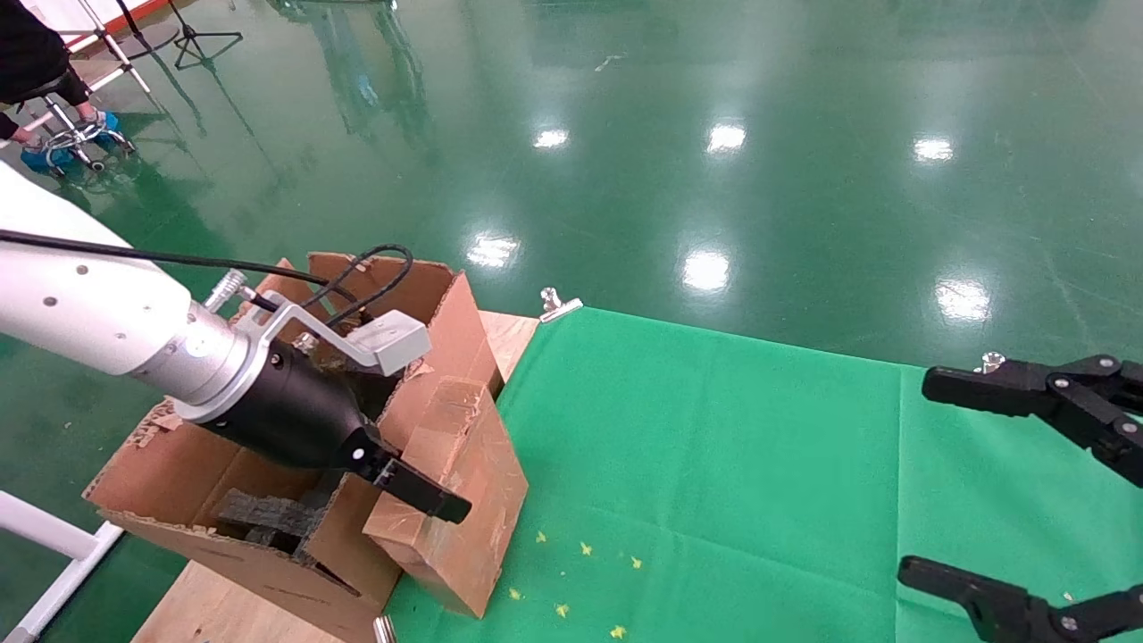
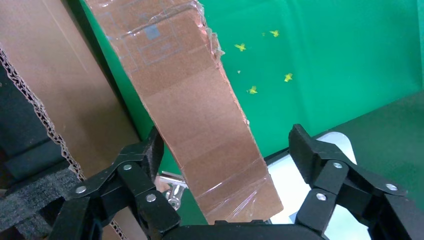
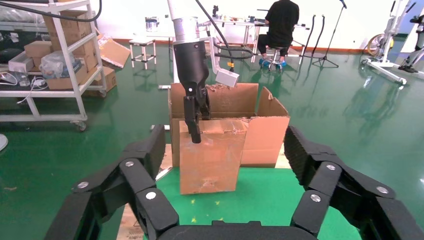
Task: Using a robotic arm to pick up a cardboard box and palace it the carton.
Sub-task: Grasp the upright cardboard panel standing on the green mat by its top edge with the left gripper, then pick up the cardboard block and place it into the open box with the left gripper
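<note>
The cardboard box (image 1: 471, 525) is standing beside the carton, far from the robot's right gripper, so next the left gripper takes hold of the box's top (image 1: 444, 422) and lifts the box into the carton.
The cardboard box (image 1: 464, 482), a brown taped slab, stands on edge on the green cloth (image 1: 714, 446), against the side of the carton (image 1: 170, 482). The carton is large, with tall ragged flaps and black foam (image 1: 259, 513) inside. My left gripper (image 1: 438, 469) on the white robotic arm (image 1: 80, 304) is open and straddles the box's top edge. In the left wrist view the box (image 2: 200, 115) lies between the fingers of the left gripper (image 2: 226, 140): one finger is against it, the other well clear. My right gripper (image 1: 1000, 482) is open and empty at the far right.
Metal clips (image 1: 558, 304) pin the cloth to the wooden tabletop (image 1: 513, 335). Yellow specks (image 1: 580, 549) lie on the cloth near the box. Green floor surrounds the table. A shelving rack (image 3: 60, 60) and a seated person (image 3: 280, 25) are far behind the carton.
</note>
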Robot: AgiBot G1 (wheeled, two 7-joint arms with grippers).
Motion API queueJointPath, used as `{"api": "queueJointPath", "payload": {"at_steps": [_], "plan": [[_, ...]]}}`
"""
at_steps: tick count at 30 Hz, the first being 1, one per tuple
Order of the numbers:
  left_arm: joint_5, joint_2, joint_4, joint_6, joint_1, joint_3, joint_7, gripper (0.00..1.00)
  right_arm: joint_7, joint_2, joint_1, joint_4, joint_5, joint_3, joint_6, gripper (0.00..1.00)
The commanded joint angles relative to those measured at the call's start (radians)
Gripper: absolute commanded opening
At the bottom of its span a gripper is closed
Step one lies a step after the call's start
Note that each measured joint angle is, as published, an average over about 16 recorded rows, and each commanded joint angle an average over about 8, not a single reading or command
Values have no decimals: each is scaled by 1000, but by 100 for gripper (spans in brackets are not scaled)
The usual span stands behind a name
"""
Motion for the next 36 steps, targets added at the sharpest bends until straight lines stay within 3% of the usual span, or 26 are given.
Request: {"api": "queueJointPath", "payload": {"at_steps": [1,25,30,36], "plan": [[0,0,0,0,1,-2,0,0,0,0,0,0,0,0,0,100],[-1,0,6,-5,5,-13,9,0,0,0,0,0,0,0,0,100],[-56,-23,21,-40,-27,-54,82,0,0,0,0,0,0,0,0,100],[-126,-84,68,-80,-139,-156,226,0,0,0,0,-1,0,-1,0,100]]}}
